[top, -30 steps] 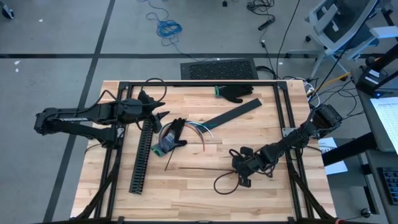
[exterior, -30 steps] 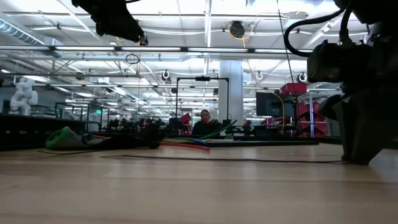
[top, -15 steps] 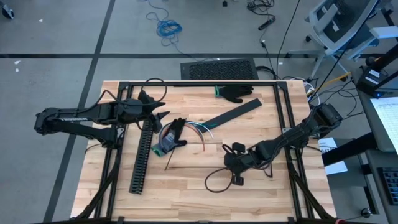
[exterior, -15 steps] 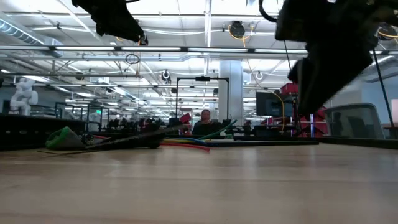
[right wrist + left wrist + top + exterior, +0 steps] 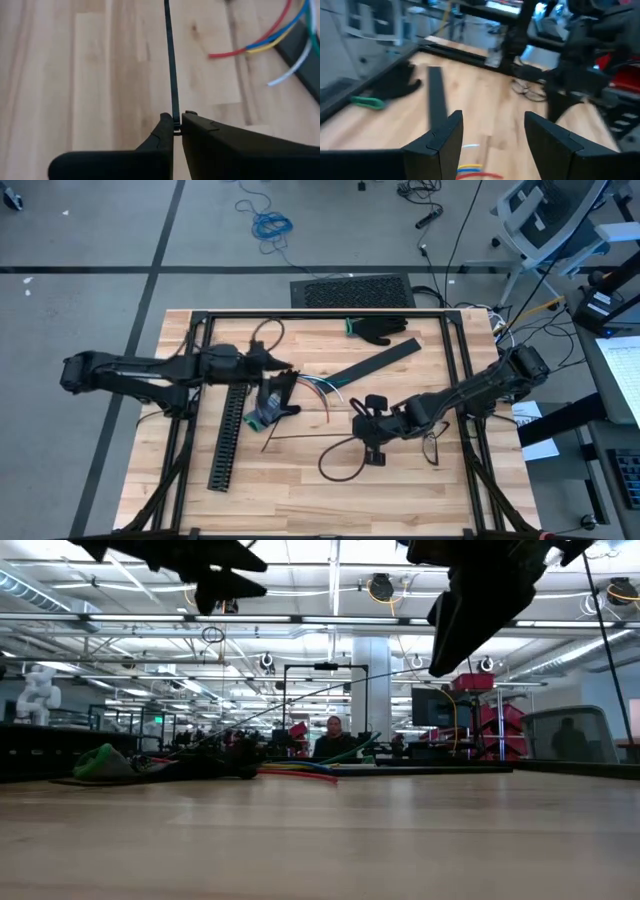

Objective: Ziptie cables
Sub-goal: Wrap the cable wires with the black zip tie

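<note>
I expect the zip tie (image 5: 295,436) to stay straight when I turn it upward in my left gripper, because it runs straight out from my right gripper.
The cables (image 5: 322,387), thin red, blue, yellow, white and green wires, lie on the wooden table just left of its middle, also seen in the right wrist view (image 5: 260,45). A thin black zip tie (image 5: 305,436) is in my right gripper (image 5: 358,434), which is shut on it just to the right of the cables, on their near side, raised above the table. My left gripper (image 5: 283,370) hangs open above the cables' left end, nothing between its fingers (image 5: 445,142). My right gripper pinches one end of the zip tie (image 5: 175,124) between its two fingertips, coming from the table's right side and slanting down. The strip runs straight on from the fingers (image 5: 170,60). That end is lifted, and the tie slants down toward the cables (image 5: 320,705).
A long black slotted channel (image 5: 228,430) lies left of the cables, a flat black strip (image 5: 375,362) to their far right. A dark glove (image 5: 272,404) lies on the cables' left end, another with a green cuff (image 5: 375,330) at the far edge. A black cord loops (image 5: 338,465) below my right gripper.
My right gripper has risen and gone toward the table's left, lifting the zip tie's held end off the table so that the tie now slants. My left gripper has moved right and a little down over the cables, and its wrist has turned; its fingers stay open.
</note>
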`<state>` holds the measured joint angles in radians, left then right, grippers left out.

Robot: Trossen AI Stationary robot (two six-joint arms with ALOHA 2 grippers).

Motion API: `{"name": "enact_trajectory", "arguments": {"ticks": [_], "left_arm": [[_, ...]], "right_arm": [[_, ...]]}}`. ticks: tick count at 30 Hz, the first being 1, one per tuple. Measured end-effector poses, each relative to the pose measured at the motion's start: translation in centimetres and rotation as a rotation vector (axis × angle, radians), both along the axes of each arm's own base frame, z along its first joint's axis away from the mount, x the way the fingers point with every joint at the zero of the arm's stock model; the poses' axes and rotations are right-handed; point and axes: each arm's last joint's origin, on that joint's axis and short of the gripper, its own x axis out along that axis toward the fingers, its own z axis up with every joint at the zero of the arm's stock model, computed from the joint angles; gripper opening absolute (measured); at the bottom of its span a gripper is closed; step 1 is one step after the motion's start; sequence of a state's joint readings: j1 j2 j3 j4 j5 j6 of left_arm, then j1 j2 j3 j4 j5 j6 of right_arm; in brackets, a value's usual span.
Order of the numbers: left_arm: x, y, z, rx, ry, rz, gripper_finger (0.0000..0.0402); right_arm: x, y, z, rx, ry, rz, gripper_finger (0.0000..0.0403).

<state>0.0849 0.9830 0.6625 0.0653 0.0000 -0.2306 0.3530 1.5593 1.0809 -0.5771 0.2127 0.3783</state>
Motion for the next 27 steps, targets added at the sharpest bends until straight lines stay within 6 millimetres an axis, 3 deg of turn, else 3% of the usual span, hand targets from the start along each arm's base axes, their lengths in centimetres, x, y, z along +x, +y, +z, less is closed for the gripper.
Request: {"name": "enact_trajectory", "arguments": {"ticks": [4, 7, 18, 27], "left_arm": [[0.9, -0.2, -2.5, -0.065, 0.140, -0.075, 0.0205], [1.2, -0.4, -3.2, -0.106, 0.188, -0.137, 0.0205], [2.3, -1.0, -1.2, -0.290, 0.160, -0.377, 0.0205], [4.0, -0.8, -2.5, -0.371, 0.219, -0.423, 0.0205]], "right_arm": [[0.2, -0.5, 0.5, -0.026, 0.007, 0.021, 0.0007], [0.3, -0.8, 1.3, -0.048, 0.028, 0.045, 0.0007], [1.3, -3.6, 5.7, -0.154, 0.065, 0.128, 0.0007], [2.1, -5.0, 8.4, -0.133, 0.000, 0.158, 0.0007]]}}
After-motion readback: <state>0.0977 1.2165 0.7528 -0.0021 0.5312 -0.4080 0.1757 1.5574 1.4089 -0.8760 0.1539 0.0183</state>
